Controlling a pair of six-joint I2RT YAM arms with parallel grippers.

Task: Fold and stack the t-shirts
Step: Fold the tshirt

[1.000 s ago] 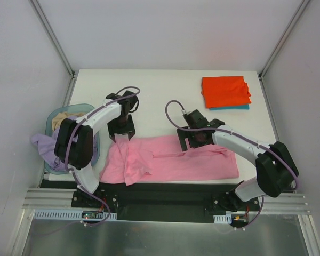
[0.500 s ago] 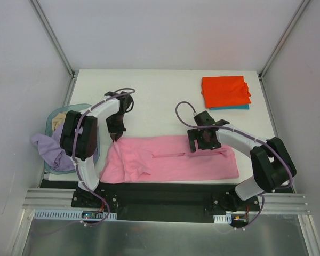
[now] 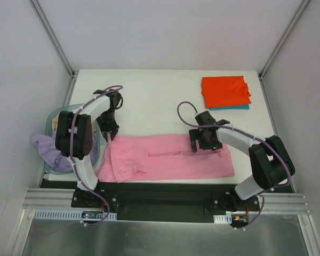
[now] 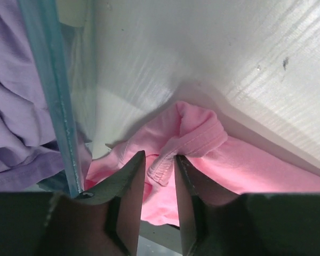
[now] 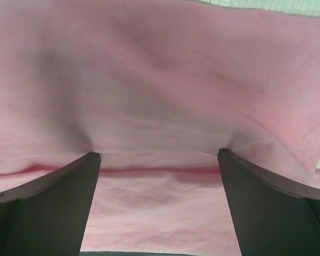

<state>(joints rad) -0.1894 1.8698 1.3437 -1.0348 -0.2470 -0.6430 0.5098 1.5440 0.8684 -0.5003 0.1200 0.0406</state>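
With the pink t-shirt's end (image 3: pixel 104 166) beside the basket and its length along the near edge, my left gripper should open, press the cloth (image 3: pixel 122 148) and swing that end of the t-shirt away.
The bright pink t-shirt (image 3: pixel 170 162) lies spread flat along the table's near edge. My left gripper (image 3: pixel 112 136) is at its far left corner, next to the basket. In the left wrist view, the left gripper (image 4: pixel 160 160) is closed narrowly on a bunched pink hem (image 4: pixel 162 168). My right gripper (image 3: pixel 205 145) is on the shirt's far edge, right of the middle. In the right wrist view, the right gripper (image 5: pixel 157 154) is wide open and its tips press into the pink cloth (image 5: pixel 160 80). The folded orange-red shirt (image 3: pixel 225 92) lies on the teal one (image 3: pixel 232 107) at the far right. The lavender shirt (image 3: pixel 45 145) hangs over the basket.
The round light-blue basket (image 3: pixel 72 109) stands on the table at its left edge, with lavender cloth (image 4: pixel 16 122) behind its rim (image 4: pixel 48 80) and a tan cloth (image 3: pixel 56 122) inside. White walls and metal posts enclose the table (image 3: pixel 160 96).
My left gripper has moved left toward the basket, pulling the pink shirt's corner with it. The whole shirt has shifted left and lies flatter. My right gripper has moved right along the shirt's far edge.
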